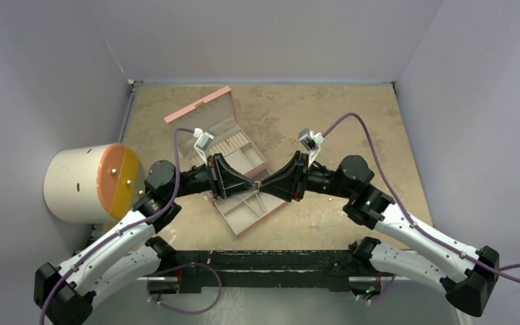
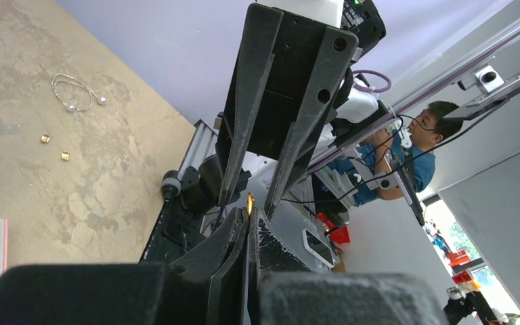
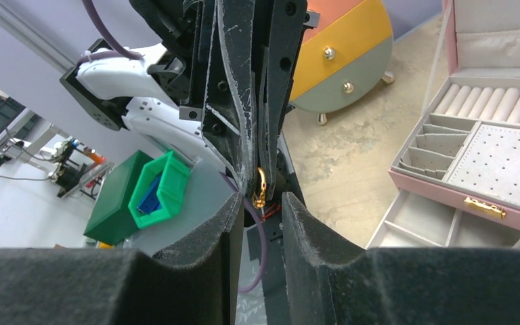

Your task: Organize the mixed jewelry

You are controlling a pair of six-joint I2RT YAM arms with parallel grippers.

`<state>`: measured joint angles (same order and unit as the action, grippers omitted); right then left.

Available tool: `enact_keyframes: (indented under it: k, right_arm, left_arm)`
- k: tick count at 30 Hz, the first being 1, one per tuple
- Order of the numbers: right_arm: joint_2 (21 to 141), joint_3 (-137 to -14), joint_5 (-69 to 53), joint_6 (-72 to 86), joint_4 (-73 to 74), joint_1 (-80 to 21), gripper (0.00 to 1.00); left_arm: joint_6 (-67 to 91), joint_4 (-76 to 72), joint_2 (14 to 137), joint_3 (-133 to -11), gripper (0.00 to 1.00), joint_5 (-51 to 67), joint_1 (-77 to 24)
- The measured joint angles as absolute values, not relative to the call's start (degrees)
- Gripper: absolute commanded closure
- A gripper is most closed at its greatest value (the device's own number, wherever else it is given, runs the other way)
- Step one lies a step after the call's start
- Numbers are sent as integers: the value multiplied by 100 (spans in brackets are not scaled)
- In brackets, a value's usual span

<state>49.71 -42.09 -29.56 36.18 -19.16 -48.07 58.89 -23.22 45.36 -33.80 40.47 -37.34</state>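
Note:
The robot's left gripper is pinching the gold ring, so its right gripper should take hold of the ring's free side and then, once the left gripper opens, carry the ring to the ring rolls.
Over the pink box's pulled-out drawer my two grippers meet tip to tip. The left gripper is shut on a tiny gold ring, which sticks out past its fingertips. The right gripper is open, its two fingertips standing either side of that ring without touching it. More of the mixed jewelry lies on the table in the left wrist view: a thin silver chain and two small gold pieces.
The pink compartmented box stands open mid-table, lid raised at the back. A round cream cabinet with an orange and yellow face sits at the left. Walls close in the table on three sides.

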Motion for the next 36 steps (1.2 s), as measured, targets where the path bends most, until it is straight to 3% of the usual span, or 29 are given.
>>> enact_keyframes:
  k: [11,16,27,29,32,36]
  right_arm:
    - [5041,-4209,-2958,3824,-2152,-4807,81]
    - [5050,-4209,-2956,3881,-2185,-4807,100]
    - [5068,-4206,-2958,4007,-2298,-4807,100]
    - [5070,-4206,-2956,4010,-2300,-4807,100]
    - [5076,-4206,-2950,4007,-2294,-4807,100]
    - [5076,-4209,-2836,3942,-2233,-4807,100]
  left_arm:
    - [5946,-2506,4499,-3256,100,4075,-3758]
    - [5946,-2574,4495,-3201,100,4077,-3758]
    - [5946,-2615,4423,-3197,100,4025,-3765]
    - [5942,-2604,4423,-3197,92,3999,-3765]
    - [5874,-2499,4412,-3197,67,3918,-3767]
    - [5655,-1994,4368,-3203,52,3671,-3767]
